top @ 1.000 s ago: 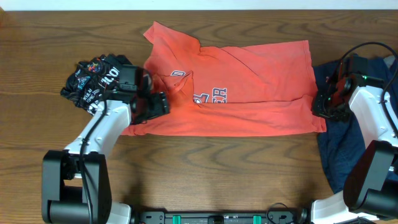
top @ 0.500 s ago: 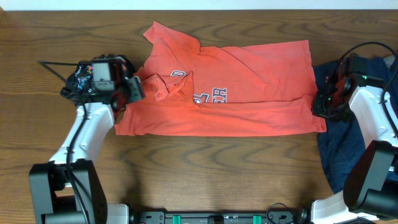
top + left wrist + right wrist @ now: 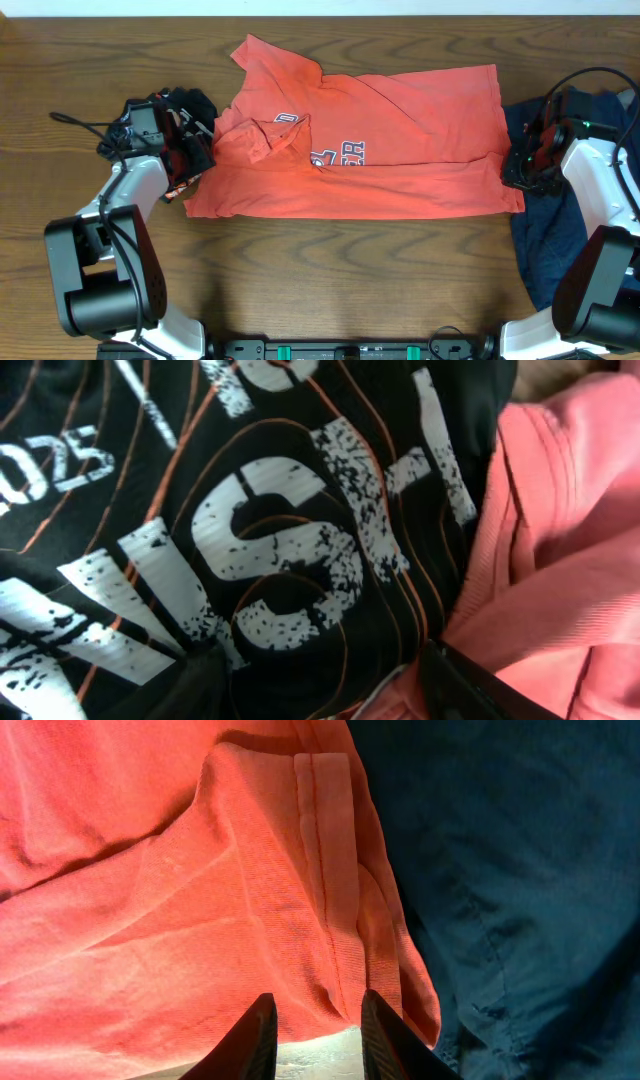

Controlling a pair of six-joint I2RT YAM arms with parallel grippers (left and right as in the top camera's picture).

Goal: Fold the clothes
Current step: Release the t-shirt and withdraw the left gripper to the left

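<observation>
My left gripper has the black printed T-shirt in its way, crowding the coral-red T-shirt's hem. It should move the black printed T-shirt aside before it takes the hem's near corner.
The coral-red T-shirt lies spread across the table's middle, lettering up, with one sleeve pointing to the far left. My left gripper sits at its left edge, over the crumpled black printed T-shirt. In the left wrist view the fingers stand wide apart, open, with black cloth and a strip of coral hem between them. My right gripper is partly open above the coral shirt's near right corner, next to the navy T-shirt.
The navy T-shirt lies heaped at the right edge, partly under the right arm. Bare wooden table shows in front of the coral shirt and along the far edge. A thin cable runs left of the left wrist.
My left gripper has drawn back leftward off the coral shirt to its left edge, over the black shirt, and its jaws have narrowed a little. The right arm has not moved.
</observation>
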